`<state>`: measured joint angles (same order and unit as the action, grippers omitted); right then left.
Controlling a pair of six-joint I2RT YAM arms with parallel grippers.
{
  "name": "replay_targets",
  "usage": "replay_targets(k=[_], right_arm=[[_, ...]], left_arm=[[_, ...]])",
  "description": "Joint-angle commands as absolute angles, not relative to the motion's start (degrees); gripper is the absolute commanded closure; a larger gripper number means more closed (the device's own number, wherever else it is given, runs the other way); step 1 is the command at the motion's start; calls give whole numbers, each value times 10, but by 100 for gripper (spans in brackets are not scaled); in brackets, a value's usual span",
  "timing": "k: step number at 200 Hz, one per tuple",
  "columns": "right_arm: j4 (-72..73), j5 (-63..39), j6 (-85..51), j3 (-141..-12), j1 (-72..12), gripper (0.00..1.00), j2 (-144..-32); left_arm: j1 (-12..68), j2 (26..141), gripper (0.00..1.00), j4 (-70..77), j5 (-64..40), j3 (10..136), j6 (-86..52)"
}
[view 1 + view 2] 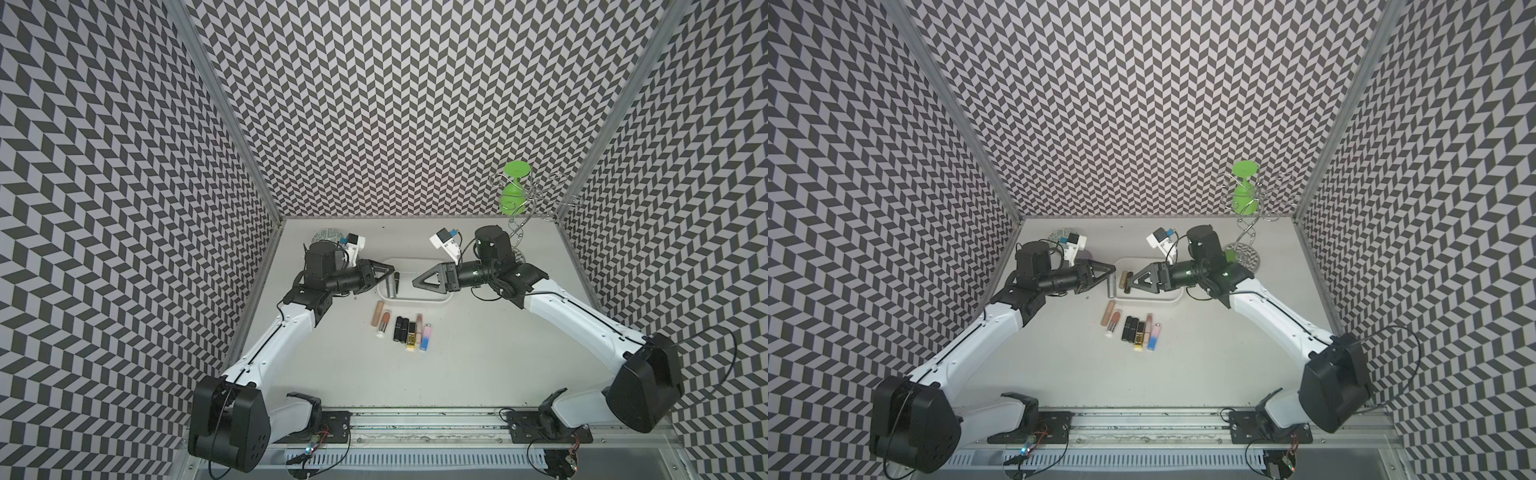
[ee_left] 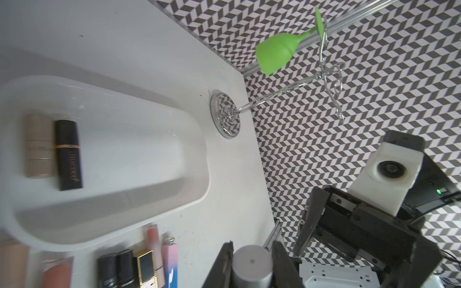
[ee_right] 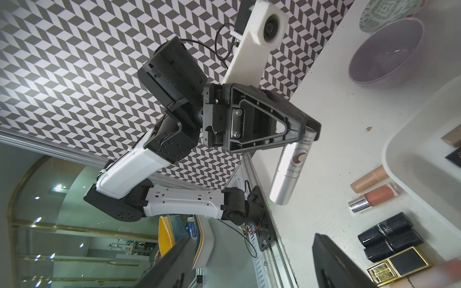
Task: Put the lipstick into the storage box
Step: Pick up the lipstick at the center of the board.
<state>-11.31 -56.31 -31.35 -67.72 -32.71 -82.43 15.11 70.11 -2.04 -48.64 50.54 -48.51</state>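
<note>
The silver lipstick is held roughly level by its far end [image 3: 304, 139] in my left gripper, so my right gripper should grip its free part [image 3: 284, 186] nearer my base and put it down next to the black lipstick.
My left gripper [image 1: 392, 272] [image 2: 252, 245] is shut on a silver lipstick [image 1: 390, 285] [image 2: 252, 264] [image 3: 291, 169], gripping its far end so the tube points roughly level toward my base. In both top views it sits at the left end of the white storage box [image 1: 432, 302] [image 1: 1167, 302] [image 2: 194, 159]. A taupe lipstick [image 2: 38, 145] and a black lipstick [image 2: 68, 154] lie inside the box at that end. My right gripper [image 1: 417, 281] [image 3: 252, 239] is open and empty above the middle of the box, facing the left gripper.
Several more lipsticks [image 1: 401, 328] [image 1: 1133, 328] lie in a row in front of the box. A lilac bowl [image 3: 386, 57] and a green-patterned bowl [image 1: 326, 237] stand at the back left. A metal stand [image 2: 225, 114] holding a green cup [image 1: 515, 187] stands at the back right.
</note>
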Motion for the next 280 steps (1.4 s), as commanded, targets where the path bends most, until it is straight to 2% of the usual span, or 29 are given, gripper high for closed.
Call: replay_targets(k=[1, 58, 115, 199, 257, 280], right_arm=[[-81, -572, -319, -683, -335, 22, -813], [-83, -554, -321, -686, -363, 26, -822], [-44, -535, -355, -692, -379, 31, -829], [-27, -510, -377, -696, -380, 47, -835], [-5, -512, -393, -698, -380, 51, -842], [-3, -515, -395, -701, -380, 58, -846]], left_arm=[[168, 692, 73, 44, -512, 536, -522], [194, 689, 73, 89, -517, 545, -555], [209, 689, 73, 75, -511, 551, -542], [217, 673, 73, 72, -499, 538, -541], [223, 675, 73, 72, -493, 535, -541], [225, 677, 73, 73, -491, 536, -541]])
